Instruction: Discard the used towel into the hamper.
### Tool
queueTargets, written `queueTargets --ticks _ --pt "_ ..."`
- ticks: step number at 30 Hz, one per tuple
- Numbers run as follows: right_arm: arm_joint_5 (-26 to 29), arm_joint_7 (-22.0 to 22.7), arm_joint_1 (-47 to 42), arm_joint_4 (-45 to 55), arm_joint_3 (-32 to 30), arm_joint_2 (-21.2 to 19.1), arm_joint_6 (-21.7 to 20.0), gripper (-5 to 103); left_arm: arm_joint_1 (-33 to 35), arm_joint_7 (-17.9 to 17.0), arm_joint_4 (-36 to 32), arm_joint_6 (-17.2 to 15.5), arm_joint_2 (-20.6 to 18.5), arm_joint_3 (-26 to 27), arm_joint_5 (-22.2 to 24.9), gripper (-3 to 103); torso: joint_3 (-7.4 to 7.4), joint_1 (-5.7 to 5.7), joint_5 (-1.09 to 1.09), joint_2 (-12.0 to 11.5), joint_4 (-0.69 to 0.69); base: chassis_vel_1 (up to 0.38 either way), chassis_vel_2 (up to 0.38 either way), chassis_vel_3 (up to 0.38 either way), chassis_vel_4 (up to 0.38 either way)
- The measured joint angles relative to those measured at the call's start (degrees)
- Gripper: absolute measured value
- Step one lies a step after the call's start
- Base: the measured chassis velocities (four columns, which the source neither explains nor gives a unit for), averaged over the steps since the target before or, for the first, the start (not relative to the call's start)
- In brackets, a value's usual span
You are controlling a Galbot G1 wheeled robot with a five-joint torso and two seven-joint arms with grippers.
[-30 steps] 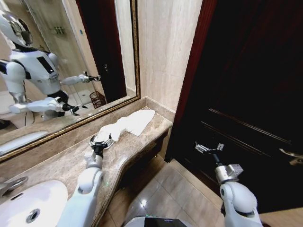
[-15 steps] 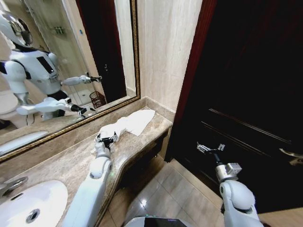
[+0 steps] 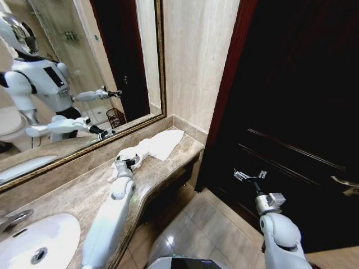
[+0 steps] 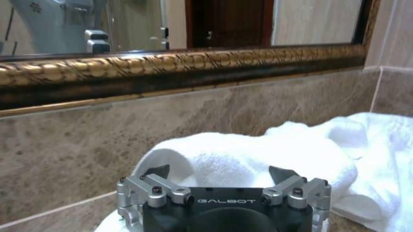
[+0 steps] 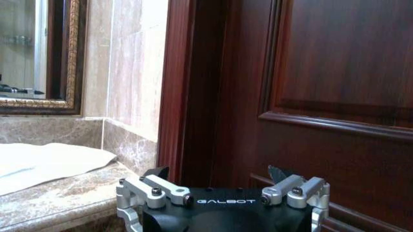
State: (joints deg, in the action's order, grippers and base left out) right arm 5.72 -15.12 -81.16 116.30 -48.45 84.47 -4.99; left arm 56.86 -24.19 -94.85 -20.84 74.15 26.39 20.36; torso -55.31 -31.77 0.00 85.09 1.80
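My gripper is going to lift the rolled end of the white towel (image 3: 147,148). The white towel's far end lies in loose folds (image 3: 168,142), so the white towel will follow and hang down long and limp.
The used white towel (image 3: 152,147) lies crumpled on the marble counter (image 3: 73,196), against the wall below the mirror. My left gripper (image 3: 129,162) is low over the counter at the towel's near end. In the left wrist view it (image 4: 219,172) is open, and the towel's rolled end (image 4: 252,157) bulges just ahead of the fingertips. The right gripper (image 3: 249,175) hangs open in front of the dark wooden door, away from the counter; its wrist view shows it (image 5: 217,172) holding nothing. The hamper (image 3: 115,117) appears as a reflection in the mirror.
A white sink (image 3: 39,241) is set in the counter at the near left. A gold-framed mirror (image 3: 161,67) runs along the wall behind. The dark door (image 3: 291,101) stands on the right, with tiled floor (image 3: 190,224) below the counter's edge.
My left arm has stretched farther along the counter, bringing its gripper up to the towel's near end. The right arm has barely moved.
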Motion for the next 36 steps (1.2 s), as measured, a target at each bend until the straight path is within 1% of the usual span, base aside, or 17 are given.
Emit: queueTargets --ticks 6,8,10,11,15,17,21,22,24,26,27,28,29,30,33,34,36 --pt "0.12 0.04 -0.41 0.08 -0.88 -0.14 0.44 100 -2.83 0.57 4.57 0.23 -0.41 -1.73 -0.13 101 0.00 0.00 0.00 0.00 0.01 0.000 0.000 0.000 0.000" --pt "0.14 0.05 -0.50 0.08 -0.95 -0.14 0.51 100 -3.02 0.91 4.91 0.27 -0.44 -1.95 -0.14 101 0.00 0.00 0.00 0.00 0.01 0.000 0.000 0.000 0.000" --pt "0.16 0.09 -0.60 0.08 -1.08 -0.04 0.67 100 -3.20 2.29 5.28 0.32 -0.46 -2.22 -0.37 94 0.00 0.00 0.00 0.00 0.01 0.000 0.000 0.000 0.000" --pt "0.16 0.09 -0.60 0.08 -1.08 -0.04 0.67 100 -3.20 2.29 5.28 0.32 -0.46 -2.22 -0.37 94 0.00 0.00 0.00 0.00 0.01 0.000 0.000 0.000 0.000" --pt "0.17 0.28 -0.55 -0.10 -1.25 0.13 0.85 100 -3.21 3.69 5.38 0.37 -0.33 -2.66 -0.46 78 0.00 0.00 0.00 0.00 0.01 0.000 0.000 0.000 0.000" --pt "0.17 0.32 -0.52 -0.19 -1.26 0.16 0.91 100 -3.21 3.83 5.41 0.41 -0.33 -2.73 -0.46 78 0.00 0.00 0.00 0.00 0.01 0.000 0.000 0.000 0.000" --pt "0.03 0.36 -0.35 -0.59 -1.18 0.53 1.20 100 -3.14 4.65 5.48 0.97 -0.33 -2.82 -0.88 63 0.00 0.00 0.00 0.00 0.01 0.000 0.000 0.000 0.000" --pt "0.03 0.36 -0.35 -0.59 -1.18 0.53 1.20 100 -3.14 4.65 5.48 0.97 -0.33 -2.82 -0.88 63 0.00 0.00 0.00 0.00 0.01 0.000 0.000 0.000 0.000" --pt "-0.15 0.37 -0.31 -0.75 -1.02 0.71 1.36 100 -2.97 5.23 5.43 1.41 -0.33 -2.83 -1.40 55 0.00 0.00 0.00 0.00 0.01 0.000 0.000 0.000 0.000" --pt "-0.20 0.37 -0.30 -0.78 -0.98 0.75 1.40 100 -2.87 5.43 5.28 1.50 -0.33 -2.87 -1.49 55 0.00 0.00 0.00 0.00 0.01 0.000 0.000 0.000 0.000" --pt "-0.21 0.41 -0.25 -0.80 -0.93 0.77 1.42 100 -2.74 5.62 5.00 1.60 -0.33 -2.91 -1.53 47 0.00 0.00 0.00 0.00 0.01 0.000 0.000 0.000 0.000" --pt "-0.21 0.43 -0.23 -0.80 -0.92 0.77 1.43 100 -2.65 5.70 4.87 1.66 -0.32 -2.93 -1.54 47 0.00 0.00 0.00 0.01 0.01 0.000 0.000 0.000 0.000" --pt "-0.21 0.46 -0.20 -0.81 -0.92 0.76 1.47 100 -2.51 5.85 4.67 1.75 -0.31 -2.95 -1.55 43 0.00 0.00 0.00 0.00 0.01 0.000 0.000 0.000 0.000" --pt "-0.21 0.46 -0.20 -0.81 -0.92 0.76 1.47 100 -2.51 5.85 4.67 1.75 -0.31 -2.95 -1.55 43 0.00 0.00 0.00 0.00 0.01 0.000 0.000 0.000 0.000" --pt "-0.15 0.62 -0.31 -0.80 -0.98 0.67 1.76 100 -1.80 6.81 3.84 1.93 -0.32 -2.78 -1.56 31 0.00 0.00 0.00 0.01 0.01 0.000 0.000 0.000 0.000" --pt "-0.15 0.62 -0.31 -0.80 -0.98 0.67 1.76 100 -1.80 6.81 3.84 1.93 -0.32 -2.78 -1.56 31 0.00 0.00 0.00 0.01 0.01 0.000 0.000 0.000 0.000" --pt "-0.07 0.69 -0.53 -0.79 -1.01 0.61 2.00 100 -0.97 7.63 2.86 2.14 -0.38 -2.55 -1.53 23 0.00 0.00 -0.01 0.01 0.01 0.000 0.000 0.000 0.000"
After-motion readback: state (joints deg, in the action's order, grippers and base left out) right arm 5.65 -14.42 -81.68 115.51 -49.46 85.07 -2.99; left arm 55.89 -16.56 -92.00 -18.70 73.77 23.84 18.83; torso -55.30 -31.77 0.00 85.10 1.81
